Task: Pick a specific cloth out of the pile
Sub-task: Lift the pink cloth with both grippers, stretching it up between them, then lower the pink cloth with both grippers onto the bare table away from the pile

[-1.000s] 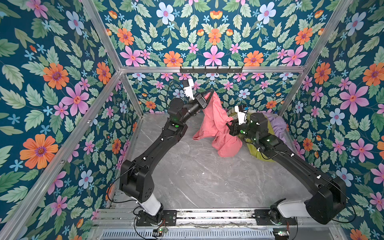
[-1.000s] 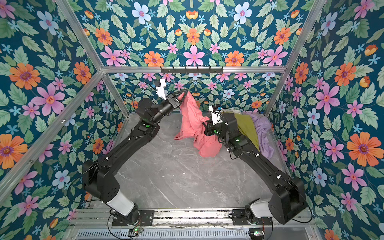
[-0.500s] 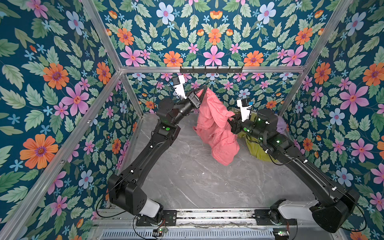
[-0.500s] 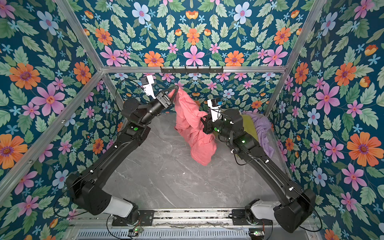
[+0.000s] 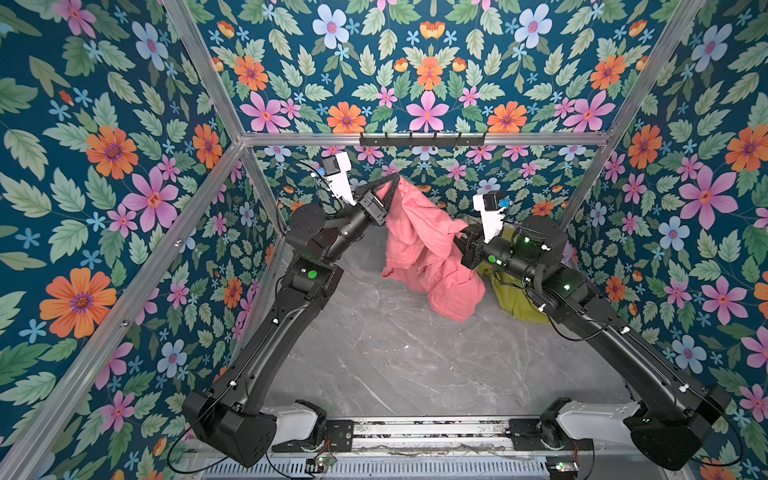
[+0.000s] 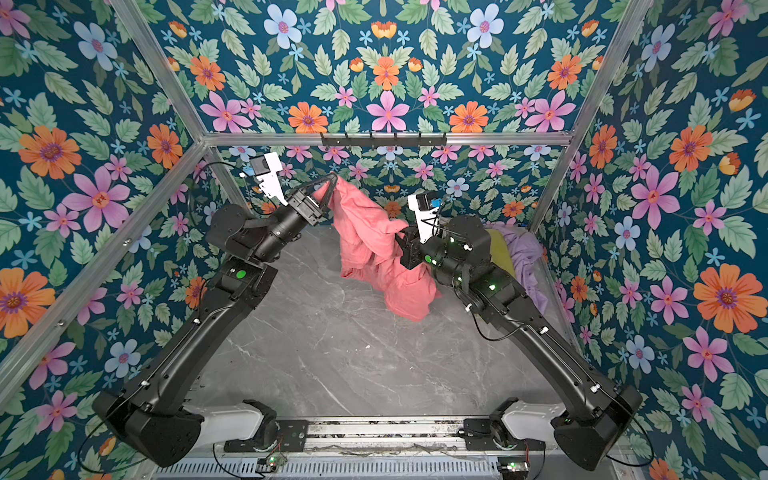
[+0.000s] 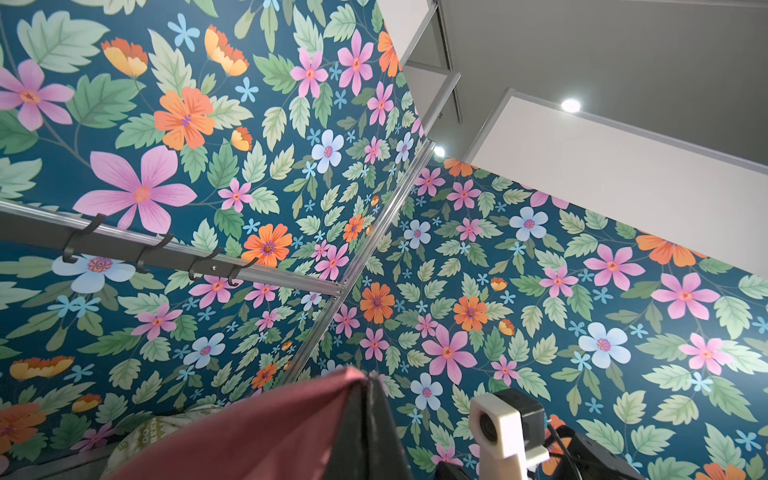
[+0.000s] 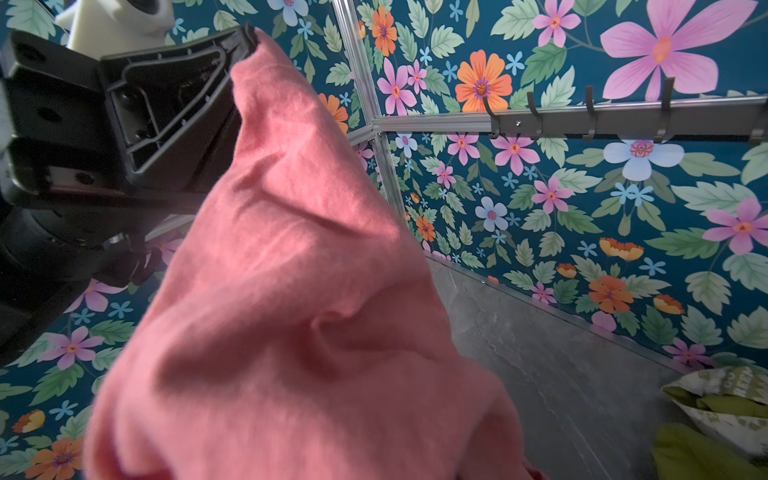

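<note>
I can see the salmon-pink cloth slanting from its high top corner [image 5: 401, 187] to my right gripper, so my left gripper should move back and bring that corner down toward the grey floor [image 5: 364, 293].
The cloth [image 5: 424, 249] is plain salmon-pink and hangs stretched between both grippers, with its lower folds drooping toward the grey floor. My left gripper [image 5: 397, 178] is raised near the back wall and shut on the cloth's top corner [image 7: 270, 428]; its fingertips [image 7: 370, 374] are pressed together. My right gripper [image 5: 459, 241] is lower, to the right, and shut on a bunched part of the cloth [image 8: 291, 291], which hides its jaws. The pile [image 5: 519, 299] lies at the back right under the right arm: olive-green, pale lilac [image 6: 523, 253] and cream patterned [image 8: 731, 395] fabric.
A dark rail of hooks [image 5: 422, 139] runs along the back wall above the grippers. Floral walls close in the back and both sides. The grey marble floor [image 5: 395, 365] stretches from the cloth toward the arm bases.
Both grippers have risen with the cloth. The left one has gone up and leftward, pulling the cloth along with it and stretching it out. The right arm has lifted off the pile.
</note>
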